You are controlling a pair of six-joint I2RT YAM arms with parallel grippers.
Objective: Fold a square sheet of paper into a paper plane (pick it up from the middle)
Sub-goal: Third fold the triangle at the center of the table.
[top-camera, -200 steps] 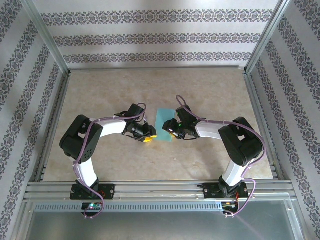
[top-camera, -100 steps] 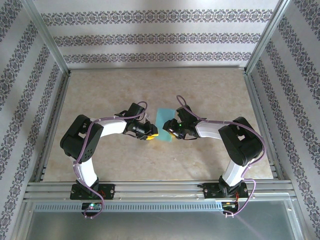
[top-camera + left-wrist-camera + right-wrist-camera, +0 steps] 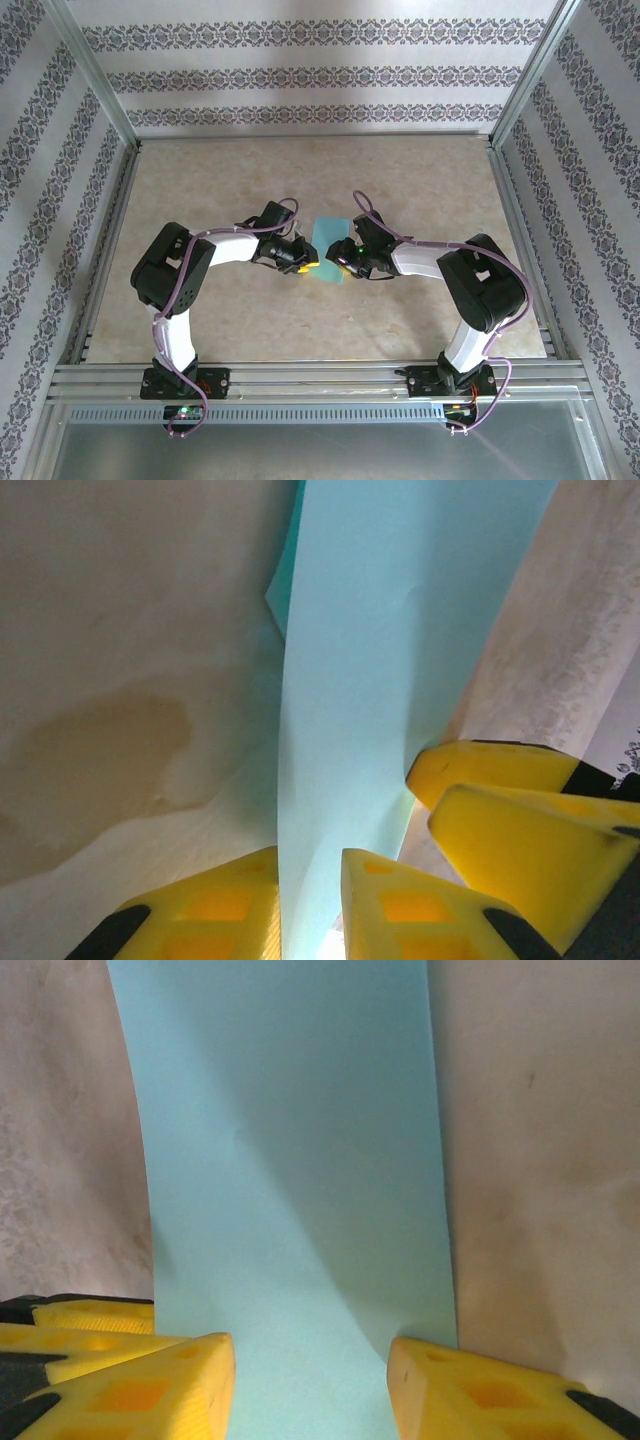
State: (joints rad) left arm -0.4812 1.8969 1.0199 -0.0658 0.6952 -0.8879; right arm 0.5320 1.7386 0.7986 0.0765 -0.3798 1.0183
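Next, I back my right gripper off and approach from the paper's near end (image 3: 331,278), as its open fingers straddle the paper's flat side (image 3: 300,1300), close against my left gripper.
The light-blue sheet of paper (image 3: 330,238) lies mid-table, folded into a narrow rectangle; it has no dart shape. My left gripper (image 3: 307,262) is at its near left edge. In the left wrist view the paper (image 3: 400,630) curls up off the table and runs between the two yellow fingers of my left gripper (image 3: 310,865), which is shut on it. My right gripper (image 3: 341,264) comes in from the right and is open. Its fingertips sit wide apart on the paper (image 3: 290,1160), and the gripper (image 3: 310,1345) straddles most of its width.
The beige tabletop (image 3: 420,180) is ringed by an aluminium frame (image 3: 310,378) and patterned walls. The two grippers stand almost tip to tip; the right gripper's yellow fingers (image 3: 510,800) show in the left wrist view and the left gripper's fingers (image 3: 80,1325) in the right wrist view.
My left gripper has slid right and slightly away, onto the paper's left edge, and its jaws have narrowed around the lifted paper. The right arm has stayed in place.
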